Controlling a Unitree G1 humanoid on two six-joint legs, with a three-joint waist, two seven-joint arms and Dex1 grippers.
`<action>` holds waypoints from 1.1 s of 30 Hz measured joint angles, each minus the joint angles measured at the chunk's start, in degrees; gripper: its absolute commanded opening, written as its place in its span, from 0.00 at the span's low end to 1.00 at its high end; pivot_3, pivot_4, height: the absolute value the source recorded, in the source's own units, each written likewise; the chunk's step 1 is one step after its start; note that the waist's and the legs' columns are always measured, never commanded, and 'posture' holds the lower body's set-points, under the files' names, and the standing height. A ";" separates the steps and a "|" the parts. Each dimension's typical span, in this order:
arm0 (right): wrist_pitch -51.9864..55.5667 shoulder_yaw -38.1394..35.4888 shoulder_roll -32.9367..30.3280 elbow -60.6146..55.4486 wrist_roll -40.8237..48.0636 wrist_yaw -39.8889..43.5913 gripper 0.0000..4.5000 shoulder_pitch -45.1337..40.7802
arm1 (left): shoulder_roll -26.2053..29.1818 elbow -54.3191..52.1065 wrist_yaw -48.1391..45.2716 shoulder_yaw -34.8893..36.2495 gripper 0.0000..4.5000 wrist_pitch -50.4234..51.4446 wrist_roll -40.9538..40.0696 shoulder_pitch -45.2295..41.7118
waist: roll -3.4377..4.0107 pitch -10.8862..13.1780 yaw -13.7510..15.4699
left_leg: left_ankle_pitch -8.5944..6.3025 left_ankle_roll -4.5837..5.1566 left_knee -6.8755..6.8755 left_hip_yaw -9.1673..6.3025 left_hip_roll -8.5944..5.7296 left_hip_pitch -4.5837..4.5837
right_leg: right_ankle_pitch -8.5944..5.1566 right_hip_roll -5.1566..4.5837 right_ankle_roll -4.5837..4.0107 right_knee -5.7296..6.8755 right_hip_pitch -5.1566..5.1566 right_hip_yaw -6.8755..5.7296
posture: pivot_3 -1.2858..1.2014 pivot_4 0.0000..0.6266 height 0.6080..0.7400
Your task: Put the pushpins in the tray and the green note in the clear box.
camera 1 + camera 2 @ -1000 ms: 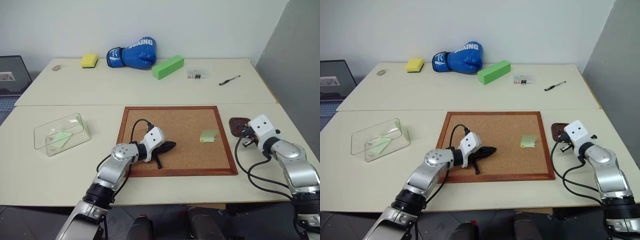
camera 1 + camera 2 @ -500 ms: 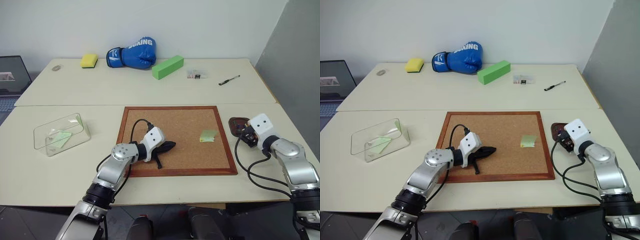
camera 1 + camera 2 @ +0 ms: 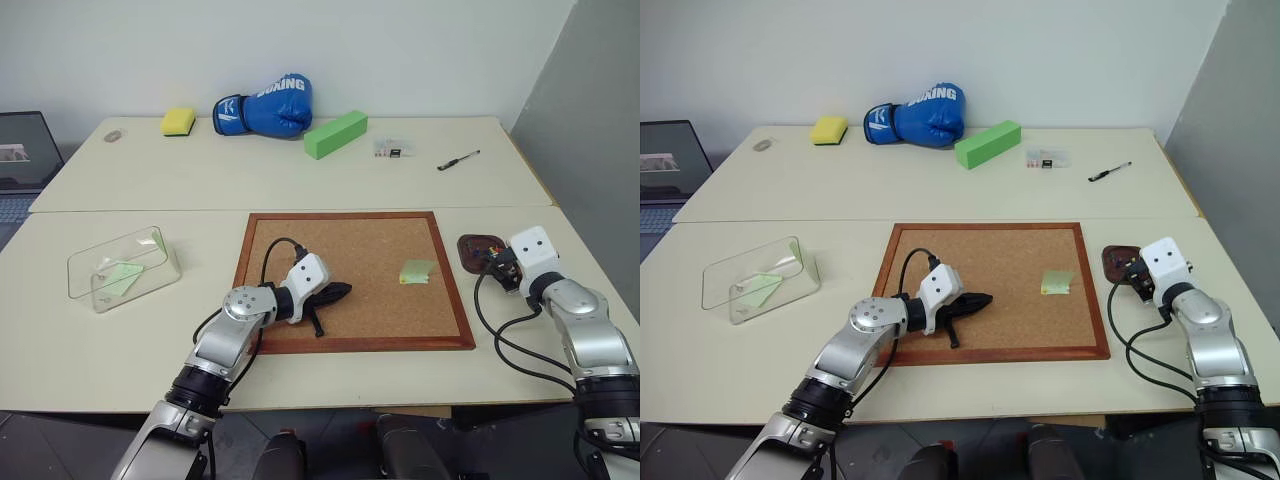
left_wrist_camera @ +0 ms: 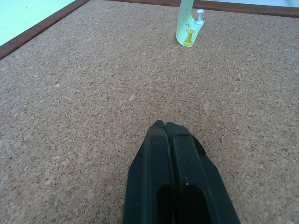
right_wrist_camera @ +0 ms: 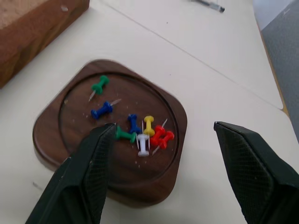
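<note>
The green note has the yellow pushpin stuck through its edge, so the note will come up together with the pushpin when the robot pulls.
The small dark brown tray [image 5: 70, 135] lies on the table just right of the corkboard [image 3: 300, 235]. Several pushpins [image 5: 140, 130] in green, blue, yellow, red and white lie in it. My right gripper [image 5: 164, 127] hovers open just over the tray, one finger on each side of the pins. The green note [image 3: 417, 271] sits on the corkboard's right part, with a yellow pin [image 4: 188, 38] and a white pin [image 4: 199, 16] stuck at it. My left gripper [image 3: 345, 290] hovers shut over the cork, left of the note, holding nothing. The clear box [image 3: 122, 265] stands at the left with a pale green slip inside.
On the far table are a blue boxing glove [image 3: 265, 105], a long green block [image 3: 336, 133], a yellow sponge [image 3: 179, 121], a tiny clear case [image 3: 394, 150] and a pen [image 3: 458, 160]. A laptop [image 3: 25, 150] stands at the left edge.
My right gripper's fingers have spread apart over the tray, and its wrist has turned a little. The left arm has stayed still.
</note>
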 measured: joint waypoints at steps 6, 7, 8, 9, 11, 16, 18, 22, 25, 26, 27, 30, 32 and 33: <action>2.96 -0.36 1.65 -12.87 7.76 6.25 0.79 5.20 | -0.20 -0.22 0.00 -0.06 0.00 0.00 -0.03 0.14 | -0.02 0.00 0.03 | 0.00 0.00 -0.04 -0.04 0.01 -0.03 | 0.00 0.00 0.00 -0.03 0.00 -0.04 | 0.52 0.24 1.00; 4.29 -0.20 1.79 -14.39 8.70 6.90 0.79 6.49 | -0.20 -0.23 0.00 -0.05 0.00 0.00 -0.03 0.14 | -0.02 0.00 0.02 | 0.00 0.00 -0.05 -0.04 0.01 -0.03 | 0.00 0.00 0.00 -0.03 0.00 -0.03 | 0.52 0.24 1.00; 5.93 0.11 1.94 -15.75 9.36 7.46 0.79 7.67 | -0.19 -0.23 0.00 0.00 0.00 0.00 -0.02 0.18 | -0.02 0.00 0.03 | 0.00 0.00 -0.05 -0.04 0.01 -0.02 | -0.01 -0.01 -0.01 -0.03 0.00 -0.02 | 0.52 0.24 1.00; 7.70 0.47 2.10 -17.01 10.20 7.79 0.79 8.76 | -0.17 -0.22 0.04 0.04 0.00 0.00 -0.03 0.18 | -0.02 0.00 0.04 | 0.00 0.00 -0.04 -0.04 0.01 -0.02 | -0.01 0.00 -0.01 -0.03 0.00 -0.02 | 0.52 0.24 1.00; 10.70 0.65 2.51 -19.20 11.90 8.57 0.79 10.28 | -0.15 -0.13 0.14 0.08 0.00 0.03 -0.02 0.16 | -0.02 0.01 0.04 | 0.00 0.00 -0.04 -0.04 0.01 -0.02 | -0.01 0.00 -0.01 -0.03 0.00 -0.02 | 0.52 0.24 1.00; 17.46 2.58 2.01 -26.07 16.55 11.91 0.79 12.87 | -0.02 -0.15 0.11 0.14 0.00 0.06 -0.02 0.18 | -0.03 0.01 0.03 | 0.00 -0.01 -0.04 -0.04 0.03 0.00 | -0.03 0.00 -0.03 -0.04 -0.02 -0.04 | 0.52 0.24 1.00; 18.81 3.97 1.99 -27.40 17.87 12.95 0.79 13.02 | -0.02 -0.16 0.10 0.14 0.00 0.06 -0.02 0.18 | -0.03 0.01 0.03 | -0.01 -0.01 -0.04 -0.04 0.03 -0.01 | -0.03 0.00 -0.03 -0.09 -0.02 -0.04 | 0.52 0.24 1.00; 19.17 5.67 2.53 -27.90 17.95 13.36 0.79 11.38 | -0.01 -0.21 0.06 0.12 0.00 0.07 -0.02 0.18 | -0.03 0.01 0.02 | 0.00 -0.01 -0.08 -0.03 0.07 -0.07 | -0.02 0.00 -0.01 -0.42 0.01 -0.06 | 0.52 0.24 1.00; 18.25 6.04 2.58 -25.91 17.62 13.15 0.79 8.86 | -0.02 -0.35 -0.06 0.04 0.00 0.07 -0.02 0.19 | -0.04 0.01 0.02 | -0.01 -0.01 -0.09 -0.02 0.07 -0.12 | -0.01 0.00 0.01 -0.57 0.05 -0.06 | 0.52 0.24 1.00; 17.85 6.18 2.60 -25.23 17.37 13.08 0.79 8.33 | -0.02 -0.40 -0.11 0.03 0.00 0.07 -0.02 0.18 | -0.04 0.01 0.03 | -0.01 -0.01 -0.11 -0.02 0.07 -0.14 | 0.00 0.00 0.02 -0.58 0.05 -0.06 | 0.52 0.24 1.00; 17.31 6.25 2.61 -24.25 17.21 13.03 0.79 7.82 | -0.02 -0.42 -0.13 0.03 0.00 0.07 -0.02 0.14 | -0.04 0.01 0.04 | -0.01 -0.01 -0.14 -0.02 0.07 -0.13 | 0.00 0.00 0.02 -0.58 0.05 -0.06 | 0.52 0.24 1.00; 16.22 6.38 2.59 -21.79 16.60 13.08 0.79 7.02 | -0.02 -0.55 -0.25 0.02 0.00 0.07 -0.03 0.18 | -0.04 0.01 0.05 | -0.01 -0.01 -0.24 -0.03 0.07 -0.12 | 0.01 0.00 0.03 -0.57 0.04 -0.07 | 0.52 0.24 1.00; 15.69 6.52 2.47 -20.37 16.34 13.33 0.79 6.68 | -0.01 -0.60 -0.26 0.02 0.00 0.07 -0.03 0.21 | -0.03 0.01 0.06 | -0.01 -0.01 -0.25 -0.03 0.07 -0.12 | 0.01 0.00 0.04 -0.57 0.04 -0.07 | 0.52 0.24 1.00; 15.32 6.75 2.38 -19.55 16.04 13.55 0.79 6.44 | -0.02 -0.59 -0.23 0.02 0.00 0.07 -0.03 0.20 | -0.03 0.01 0.06 | -0.01 -0.01 -0.25 -0.03 0.06 -0.12 | 0.01 0.00 0.04 -0.57 0.04 -0.07 | 0.52 0.24 1.00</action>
